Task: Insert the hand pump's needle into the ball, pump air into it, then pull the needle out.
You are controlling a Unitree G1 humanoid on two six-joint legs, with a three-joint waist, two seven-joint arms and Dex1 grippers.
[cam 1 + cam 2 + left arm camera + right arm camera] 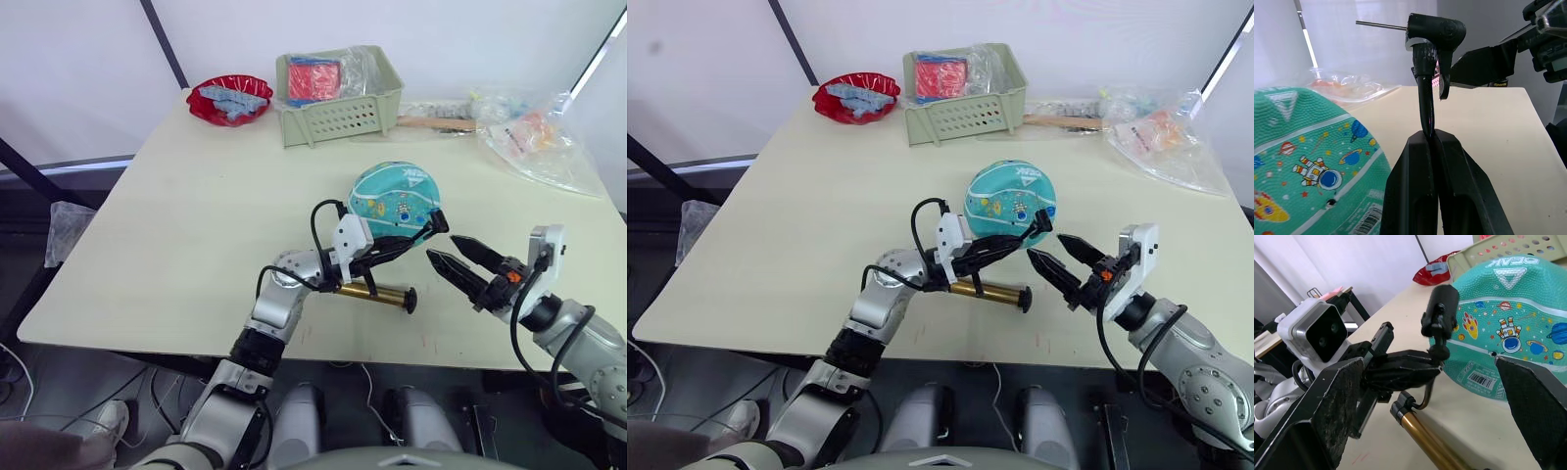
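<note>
I expect the thin black hose (1428, 390) to bend and leave the pump (1421, 406) lying when I push the needle in, because the hose curves tightly out of the pump.
The teal ball (390, 199) with cartoon prints rests on the cream table (196, 225), its barcode sticker and a small dark valve hole (1492, 354) facing me. The bronze hand pump (375, 294) lies on the table in front of the ball. My left gripper (404, 242) is shut on the thin black hose (1425, 105) just below its black fitting (1436, 30). The needle (1380, 24) sticks out sideways from that fitting, in the air beside the ball and clear of it. My right gripper (443, 249) hangs open to the right, close to the fitting and holding nothing.
A green basket (338, 116) and a red bowl (230, 99) stand at the table's far edge. A wooden-handled tool (431, 122) and clear plastic bags (539, 137) lie at the back right. The table's front edge runs just below the pump.
</note>
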